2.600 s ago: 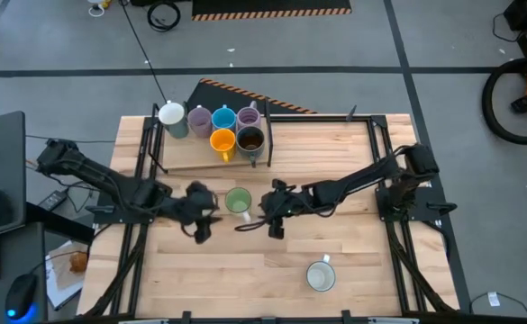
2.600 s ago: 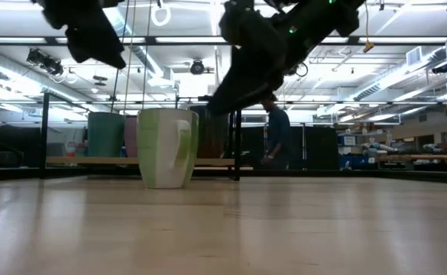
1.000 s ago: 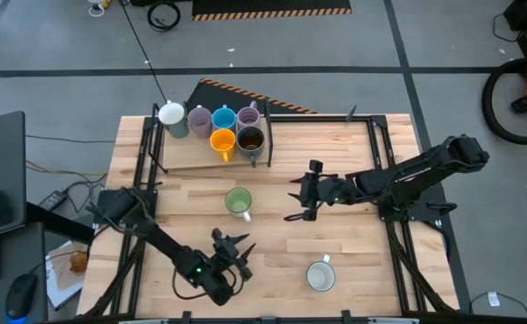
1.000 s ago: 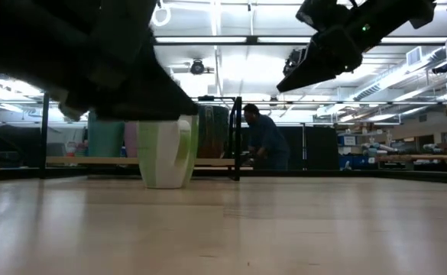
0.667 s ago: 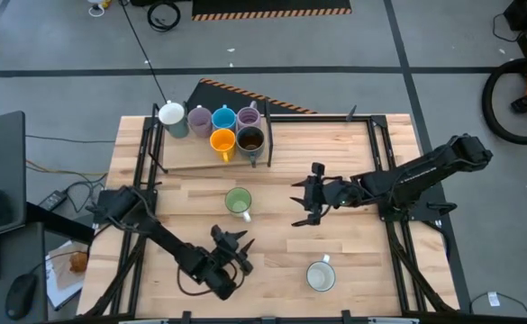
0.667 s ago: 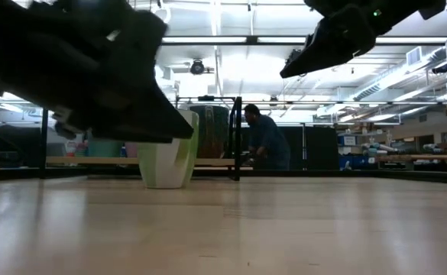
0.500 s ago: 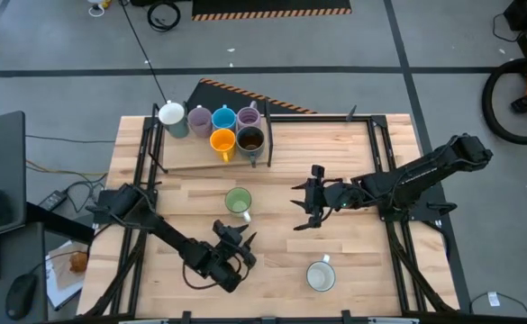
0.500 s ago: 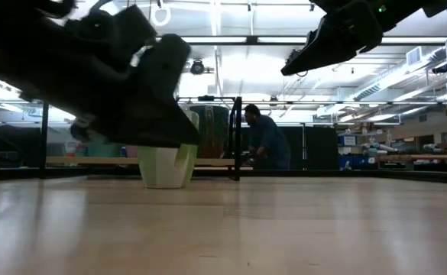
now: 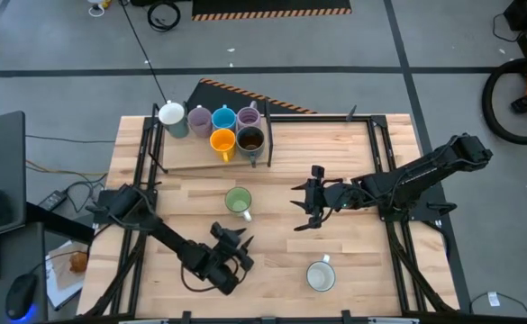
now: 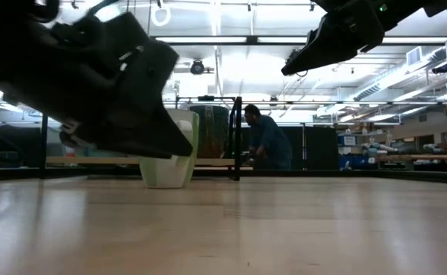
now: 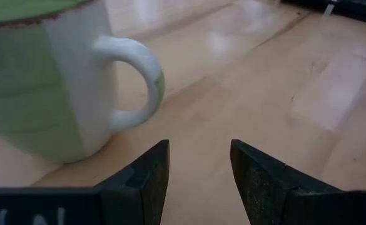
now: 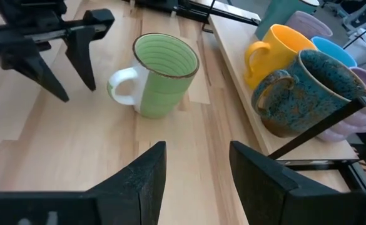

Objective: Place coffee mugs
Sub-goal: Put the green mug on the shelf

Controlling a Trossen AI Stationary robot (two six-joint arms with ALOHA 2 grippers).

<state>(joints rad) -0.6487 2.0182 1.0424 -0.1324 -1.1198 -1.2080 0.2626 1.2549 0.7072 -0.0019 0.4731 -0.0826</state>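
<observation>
The green mug's white handle (image 9: 247,215) sticks out toward the open fingers of my left gripper, so I should keep moving closer until the fingers are on both sides of the handle's outer curve (image 11: 156,83) and close.
The green mug (image 9: 238,202) stands upright on its base mid-table, its white handle (image 11: 139,81) turned toward the near edge. My left gripper (image 9: 233,237) is open, just near-side of that mug and pointing at it; in the left wrist view (image 11: 198,169) the handle lies ahead of the fingertips, apart from them. My right gripper (image 9: 297,206) hovers open to the mug's right, raised (image 10: 338,34). A white mug (image 9: 321,274) stands near the near edge. Teal (image 9: 170,114), lilac (image 9: 199,118), blue (image 9: 224,118), lilac (image 9: 249,117), orange (image 9: 222,141) and speckled blue (image 9: 249,139) mugs stand on a board at the far left.
The wooden board (image 9: 186,157) with a black rack holds the mug group. Dark frame rails (image 9: 376,148) run along the table's sides. Bare wood lies between the green mug and the white mug. A person (image 10: 265,141) stands in the room beyond the table.
My left gripper has moved slightly away from the near edge toward the green mug and dropped lower, staying open. My right gripper has shifted to the right and risen a little, still open. The mugs have not moved.
</observation>
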